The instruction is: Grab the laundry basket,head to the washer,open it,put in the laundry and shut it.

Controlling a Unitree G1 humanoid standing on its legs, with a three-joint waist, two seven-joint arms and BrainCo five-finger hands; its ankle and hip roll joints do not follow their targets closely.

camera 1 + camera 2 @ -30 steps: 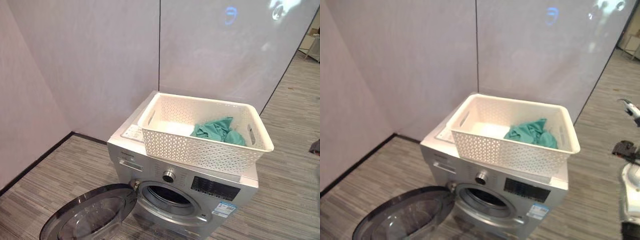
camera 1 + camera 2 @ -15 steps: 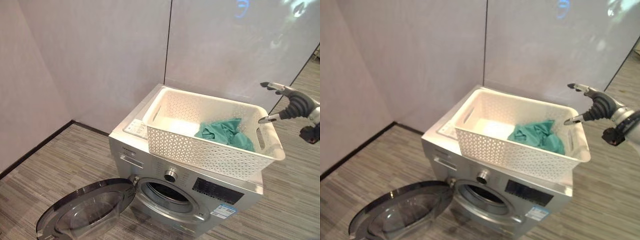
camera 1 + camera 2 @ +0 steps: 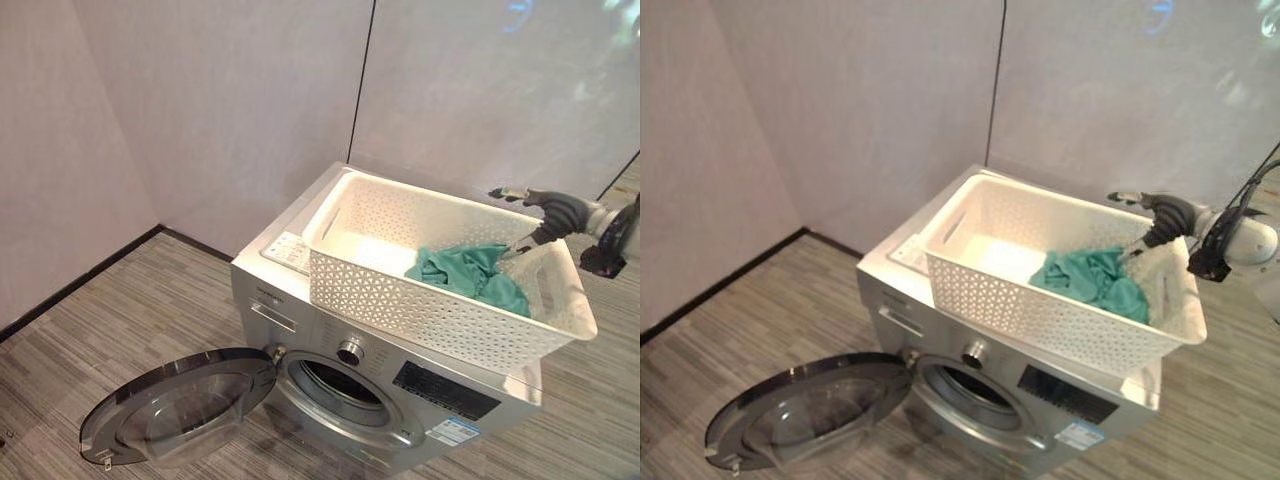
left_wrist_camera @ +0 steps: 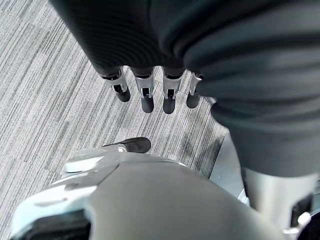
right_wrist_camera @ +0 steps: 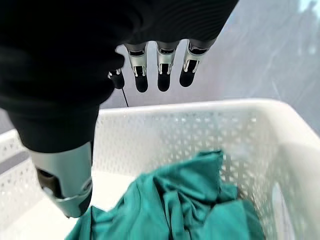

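Observation:
The teal laundry (image 3: 468, 270) is bunched up in deep, loose folds (image 3: 488, 282), so the cloth will open out into a long, hanging drape when I pick it up.
A white lattice laundry basket (image 3: 400, 285) rests on top of the silver washer (image 3: 300, 325). Crumpled teal laundry (image 3: 470, 275) lies in the basket's right half, and the right wrist view shows that teal laundry (image 5: 175, 210) from close up. The washer's round door (image 3: 175, 405) hangs wide open to the left, down near the floor, baring the drum opening (image 3: 345, 385). My right hand (image 3: 555, 212) hovers open over the basket's right rim, just above the cloth, its fingers (image 5: 160, 75) straight and empty. My left hand (image 4: 150, 90) hangs open over the floor, holding nothing.
Pale wall panels stand right behind the washer and run along the left. Grey striped carpet (image 3: 120, 310) covers the floor in front and to both sides. The open door takes up floor space at the washer's front left.
My right hand has come in from the right and dropped to the basket's right rim, closer to the teal laundry. The camera has shifted, so the washer sits further right in the picture.

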